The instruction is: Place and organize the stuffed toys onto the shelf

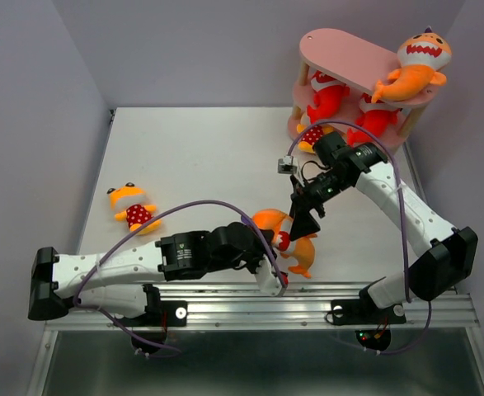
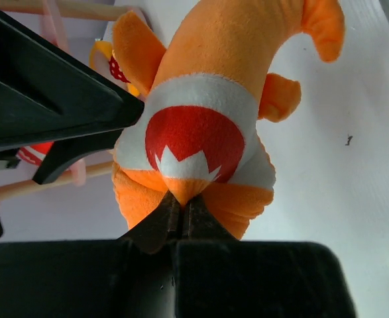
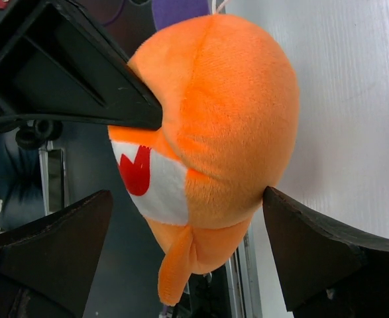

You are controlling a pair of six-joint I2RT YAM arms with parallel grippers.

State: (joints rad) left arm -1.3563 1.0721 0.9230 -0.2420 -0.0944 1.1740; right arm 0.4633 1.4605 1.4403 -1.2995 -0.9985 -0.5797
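My left gripper is pinching the orange shark (image 1: 283, 242) by its face. My right gripper should hold the shark head up while my left gripper takes its tail (image 1: 304, 268).
An orange shark (image 1: 298, 246) with a white toothy mouth is near the table's front centre. My left gripper (image 1: 279, 246) is shut on a fold of its orange plush below the mouth (image 2: 183, 191). My right gripper (image 1: 304, 221) is open, and its fingers (image 3: 317, 255) straddle the shark's head (image 3: 214, 119) without closing on it. The pink shelf (image 1: 345, 56) stands at the far right. It holds another orange shark (image 1: 419, 62) on the top board, two red sharks (image 1: 328, 97) on the middle board, and a small yellow-orange figure (image 1: 312, 134) at the bottom.
Another small yellow-orange figure (image 1: 133, 206) with a red white-dotted part lies on the table at the left. The metal rail (image 1: 307, 299) runs along the near edge, just below the held shark. The two arms meet at the shark near the table's front.
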